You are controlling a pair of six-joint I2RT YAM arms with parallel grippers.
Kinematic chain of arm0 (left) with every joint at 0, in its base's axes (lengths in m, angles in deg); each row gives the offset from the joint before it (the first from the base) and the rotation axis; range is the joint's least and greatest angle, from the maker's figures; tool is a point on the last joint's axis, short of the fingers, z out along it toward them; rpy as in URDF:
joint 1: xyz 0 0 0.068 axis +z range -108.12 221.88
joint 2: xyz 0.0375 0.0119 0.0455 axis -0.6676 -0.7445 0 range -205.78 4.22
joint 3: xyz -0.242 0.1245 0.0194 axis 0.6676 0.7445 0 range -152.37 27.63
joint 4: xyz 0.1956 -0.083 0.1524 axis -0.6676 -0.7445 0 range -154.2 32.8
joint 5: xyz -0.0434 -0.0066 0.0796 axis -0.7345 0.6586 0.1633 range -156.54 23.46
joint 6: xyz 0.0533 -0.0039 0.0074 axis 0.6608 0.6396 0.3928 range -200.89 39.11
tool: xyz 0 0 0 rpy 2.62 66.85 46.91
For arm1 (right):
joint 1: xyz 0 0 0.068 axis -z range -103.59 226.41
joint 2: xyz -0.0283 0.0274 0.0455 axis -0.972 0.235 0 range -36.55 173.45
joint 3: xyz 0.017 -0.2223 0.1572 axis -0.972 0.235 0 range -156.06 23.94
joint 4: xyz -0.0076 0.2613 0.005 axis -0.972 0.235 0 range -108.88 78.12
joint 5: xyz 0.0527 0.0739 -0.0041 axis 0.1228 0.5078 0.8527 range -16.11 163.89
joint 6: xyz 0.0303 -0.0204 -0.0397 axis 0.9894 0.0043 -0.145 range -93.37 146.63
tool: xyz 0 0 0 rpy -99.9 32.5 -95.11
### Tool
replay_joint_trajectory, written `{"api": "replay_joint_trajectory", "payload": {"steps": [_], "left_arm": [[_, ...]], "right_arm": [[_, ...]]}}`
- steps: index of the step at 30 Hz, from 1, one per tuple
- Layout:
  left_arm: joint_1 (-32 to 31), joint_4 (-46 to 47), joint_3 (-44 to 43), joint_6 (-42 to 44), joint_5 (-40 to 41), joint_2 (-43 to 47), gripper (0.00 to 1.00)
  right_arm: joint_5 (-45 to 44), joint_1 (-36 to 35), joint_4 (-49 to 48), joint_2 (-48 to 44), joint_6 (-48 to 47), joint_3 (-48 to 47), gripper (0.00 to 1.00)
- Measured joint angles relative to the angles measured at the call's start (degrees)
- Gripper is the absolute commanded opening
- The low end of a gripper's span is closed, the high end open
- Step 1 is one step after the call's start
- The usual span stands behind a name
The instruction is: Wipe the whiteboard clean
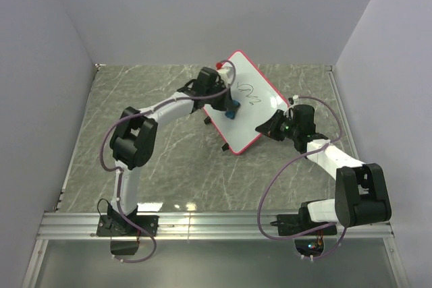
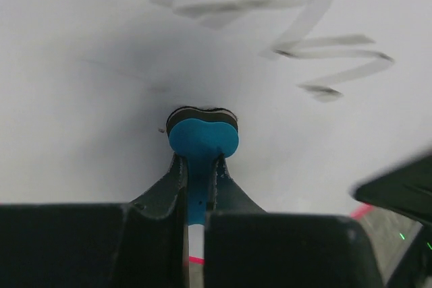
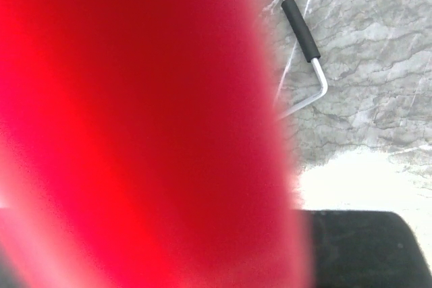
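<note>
Next, my left gripper sweeps the eraser back toward my right gripper and up across the scribbles [image 1: 252,97], as the eraser presses on clear white beside the black scribbles.
The whiteboard [image 1: 256,114], white with a pink-red frame, stands tilted at the back middle of the table. Black marker scribbles [image 1: 246,94] are on its upper part and also show in the left wrist view [image 2: 324,52]. My left gripper [image 1: 228,104] is shut on the stem of a small blue eraser [image 2: 202,138], whose head presses on the white surface [image 2: 88,65] below and left of the scribbles. My right gripper [image 1: 268,128] grips the board's near right edge. The blurred red frame [image 3: 135,126] fills the right wrist view, and one black finger [image 3: 351,247] shows beside it.
The board's wire stand with a black foot [image 3: 300,28] rests on the grey marbled tabletop [image 1: 162,166]. Grey walls close in the left, back and right. A metal rail [image 1: 216,224] runs along the near edge by the arm bases.
</note>
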Motion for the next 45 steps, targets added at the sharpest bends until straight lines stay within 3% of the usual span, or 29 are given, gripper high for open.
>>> {"api": "replay_joint_trajectory", "payload": {"steps": [5,10,20,25,30,34,40,45], "left_arm": [[-6.58,0.04,0.39,-0.50,-3.52,1.60,0.00],[-6.25,-3.76,-3.67,-0.44,-5.11,-0.02,0.00],[7.85,-6.80,-12.87,1.01,-4.28,-8.46,0.00],[12.59,-6.88,-10.88,2.49,-0.81,-9.29,0.00],[9.53,-5.75,-5.27,3.67,1.14,-5.55,0.00],[2.89,-5.22,-0.90,3.54,1.77,-0.87,0.01],[-8.15,-3.76,-0.76,2.38,-0.07,2.08,0.00],[-10.05,-5.92,-4.66,1.49,-1.73,0.70,0.00]], "right_arm": [[-0.26,0.00,0.07,0.09,0.09,0.00,0.00],[-0.26,0.00,-0.17,0.07,0.04,0.00,0.00],[-0.17,-0.02,-0.55,-0.44,0.44,0.22,0.00],[-0.24,-0.22,-0.66,-0.52,0.15,0.24,0.00],[-0.26,-0.31,-0.57,-0.52,0.24,0.26,0.00],[-0.35,-0.28,-0.61,-0.52,0.28,0.28,0.00],[-0.50,-0.26,-0.76,-0.52,0.44,0.33,0.00],[-0.46,-0.26,-0.92,-0.52,0.44,0.33,0.00]]}}
